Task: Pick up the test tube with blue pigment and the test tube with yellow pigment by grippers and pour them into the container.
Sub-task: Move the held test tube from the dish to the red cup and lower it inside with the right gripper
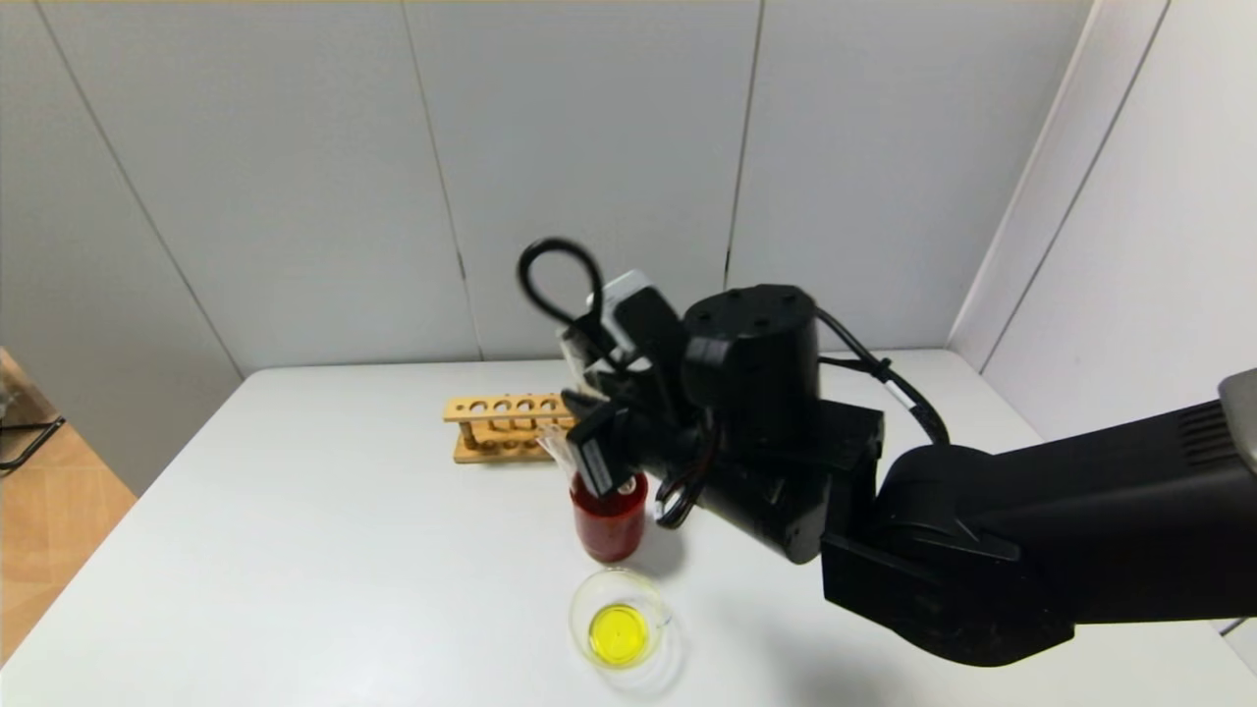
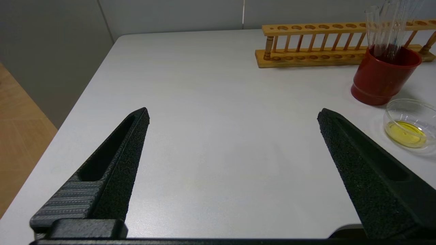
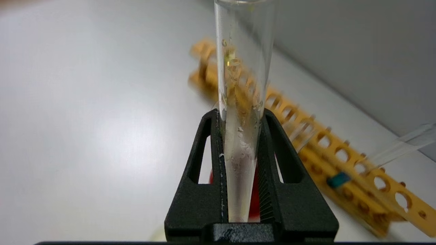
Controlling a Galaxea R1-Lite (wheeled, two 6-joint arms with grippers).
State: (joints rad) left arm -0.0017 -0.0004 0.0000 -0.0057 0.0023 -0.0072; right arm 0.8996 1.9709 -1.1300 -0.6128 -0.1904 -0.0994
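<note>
The test tube with yellow pigment point(image 1: 579, 361) is tilted above the red beaker, so my right gripper should turn the tube upright and then lower it into the beaker's opening point(image 1: 621, 496).
My right gripper point(image 1: 592, 454) is shut on the test tube with yellow pigment point(image 3: 243, 68). The tube looks nearly empty, with yellow drops on its wall, and it hangs just above the taller red beaker of clear tubes point(image 1: 609, 525). The container point(image 1: 656, 594), a low clear beaker, sits in front of that beaker and holds a yellow pool; it also shows in the left wrist view point(image 2: 408, 108). The test tube with blue pigment point(image 3: 339, 179) slants in a hole of the wooden rack point(image 3: 374, 170). My left gripper point(image 2: 233, 115) is open and empty over bare table, and it is outside the head view.
The wooden rack point(image 1: 496, 427) stands behind the red beaker point(image 2: 381, 81). Clear tubes point(image 2: 388, 30) rise above that beaker. The white table point(image 1: 295, 550) has open room on its left half. Grey walls close the back and the right.
</note>
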